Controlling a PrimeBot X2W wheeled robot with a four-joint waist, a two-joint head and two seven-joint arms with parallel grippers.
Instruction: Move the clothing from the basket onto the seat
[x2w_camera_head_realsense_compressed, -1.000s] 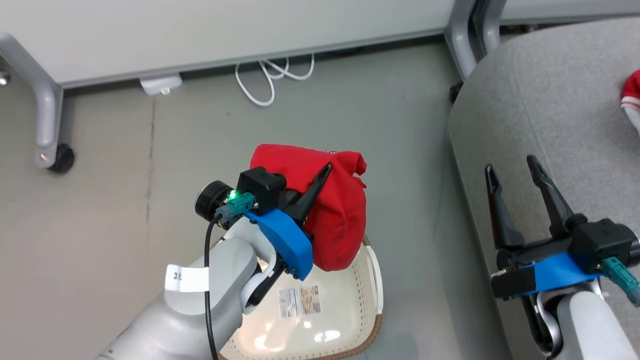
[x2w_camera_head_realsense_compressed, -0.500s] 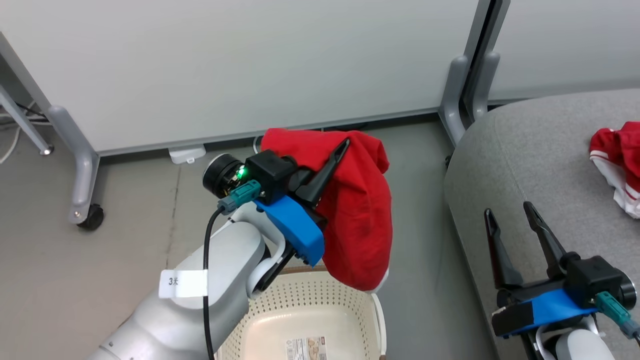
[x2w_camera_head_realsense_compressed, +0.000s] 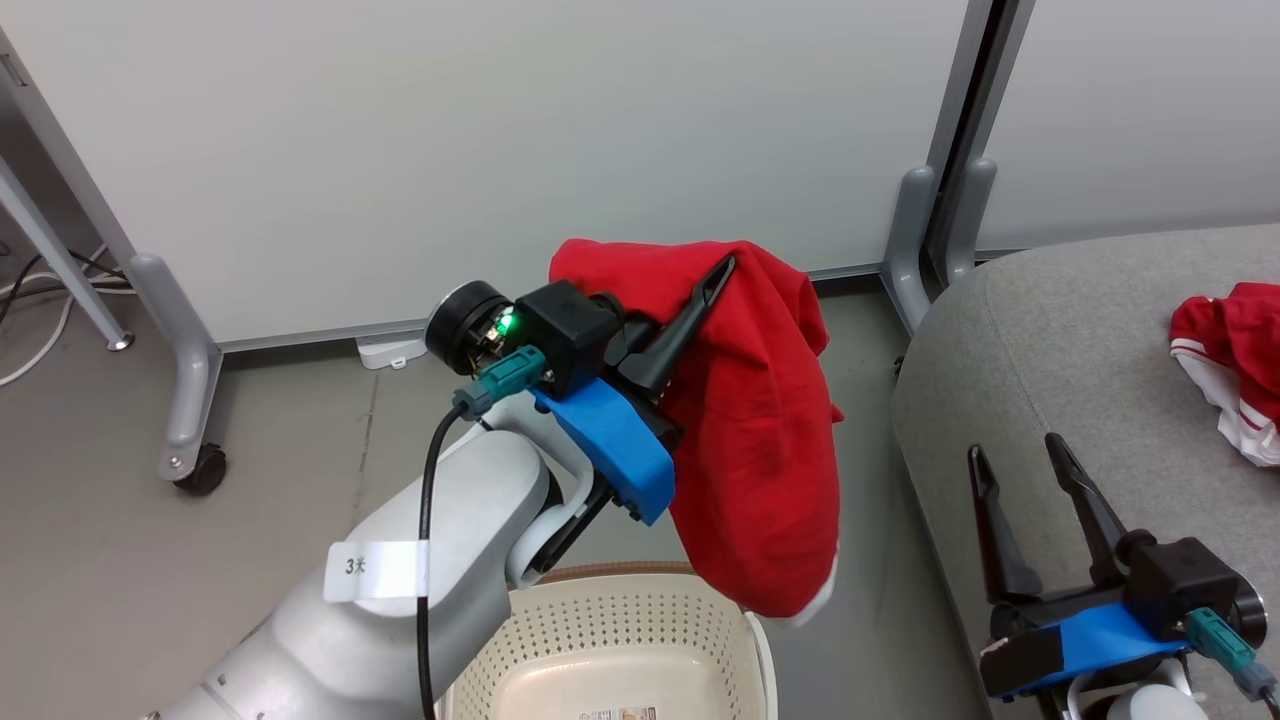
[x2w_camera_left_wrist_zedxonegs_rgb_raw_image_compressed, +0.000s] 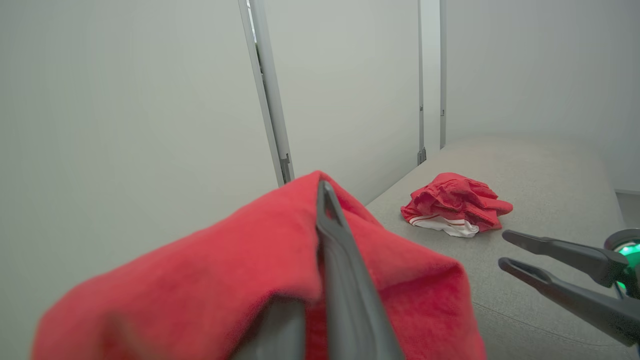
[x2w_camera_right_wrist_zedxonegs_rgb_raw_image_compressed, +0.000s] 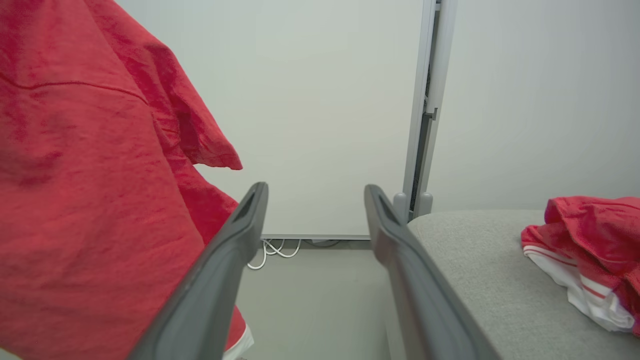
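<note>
The red clothing (x2w_camera_head_realsense_compressed: 764, 474) hangs limp over the left gripper's fingers (x2w_camera_head_realsense_compressed: 693, 322), so I expect it to fold over the robot's right gripper and droop when the robot carries it.
My left gripper (x2w_camera_head_realsense_compressed: 715, 275) is shut on a red piece of clothing (x2w_camera_head_realsense_compressed: 760, 440), which hangs in the air above the far right corner of the cream basket (x2w_camera_head_realsense_compressed: 620, 620) and drapes over the fingers (x2w_camera_left_wrist_zedxonegs_rgb_raw_image_compressed: 330, 235). The basket's visible inside holds no clothing. Right of it lies the grey seat (x2w_camera_head_realsense_compressed: 1050, 340), with another crumpled red and white garment (x2w_camera_head_realsense_compressed: 1230, 340) on it. My right gripper (x2w_camera_head_realsense_compressed: 1015, 448) stands open over the seat's near edge, nothing between its fingers (x2w_camera_right_wrist_zedxonegs_rgb_raw_image_compressed: 400, 250). In the right wrist view the held clothing (x2w_camera_right_wrist_zedxonegs_rgb_raw_image_compressed: 90, 175) hangs just left of that gripper.
White partition panels stand behind on grey feet, one with a caster (x2w_camera_head_realsense_compressed: 200, 465). A white power block (x2w_camera_head_realsense_compressed: 390, 350) and white cables (x2w_camera_right_wrist_zedxonegs_rgb_raw_image_compressed: 272, 250) lie on the grey floor at the wall. A gap of floor separates basket and seat.
My left gripper has lifted the red clothing higher above the basket and a little rightward, toward the seat. The head camera has tilted up. The right gripper has stayed open and risen slightly.
</note>
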